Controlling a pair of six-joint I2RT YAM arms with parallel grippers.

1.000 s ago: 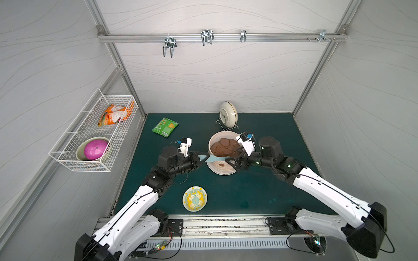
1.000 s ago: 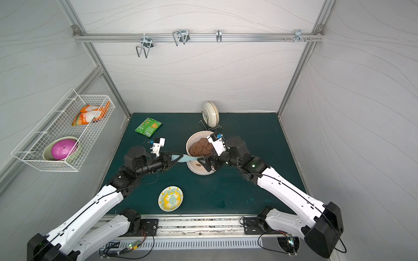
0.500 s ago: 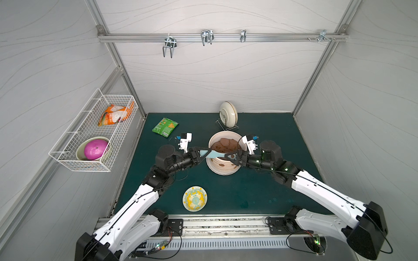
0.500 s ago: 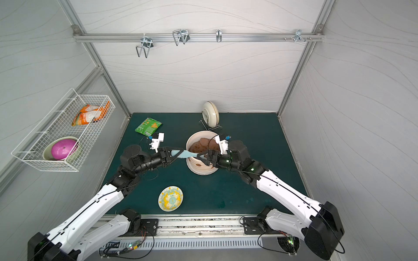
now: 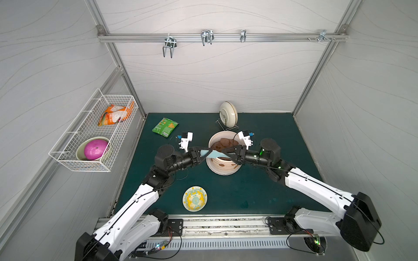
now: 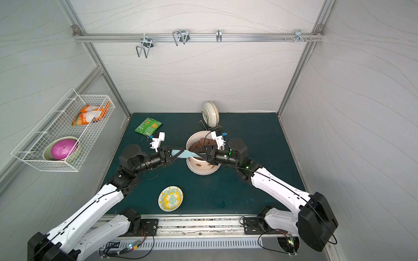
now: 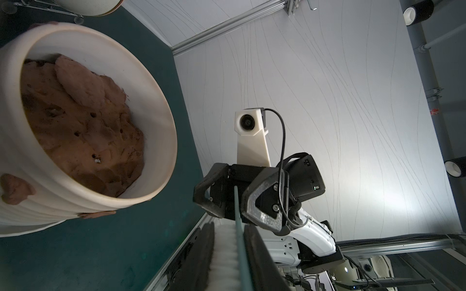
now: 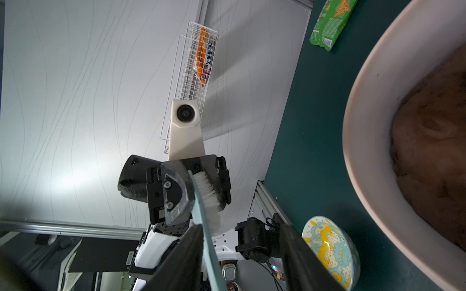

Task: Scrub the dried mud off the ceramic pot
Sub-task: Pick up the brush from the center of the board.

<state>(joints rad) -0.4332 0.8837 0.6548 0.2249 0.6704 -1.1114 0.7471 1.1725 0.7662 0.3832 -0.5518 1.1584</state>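
Note:
My left gripper covers the brush's bristles [image 8: 209,198], so my right gripper should take the brush by its handle before my left gripper steadies the pot's rim [image 5: 210,141].
The ceramic pot [image 5: 222,172] [image 6: 204,172] stands mid-table, cream and ribbed, with a big brown lump inside. Small reddish-brown patches of dried mud [image 5: 222,164] [image 7: 15,189] stick to its outer wall. Above the pot's near rim hangs a teal brush [image 5: 213,154] [image 6: 186,154] with white bristles. My left gripper [image 5: 203,154] [image 7: 228,231] is shut on its bristle end. My right gripper [image 5: 227,155] [image 8: 242,231] faces it from the other side, jaws apart around the brush handle [image 8: 206,226]. The handle lies against one finger, and the other finger stands well clear.
A yellow-patterned bowl [image 5: 194,198] stands near the front edge. A green snack bag [image 5: 165,126] and a cream dish on a wire rack [image 5: 229,114] sit at the back. A wire basket [image 5: 95,133] on the left wall holds a pink ball in a bowl and an orange bag.
Both grippers rose from the pot's front wall to above its near rim. The right gripper's jaws have narrowed around the brush handle. The left grip has not changed.

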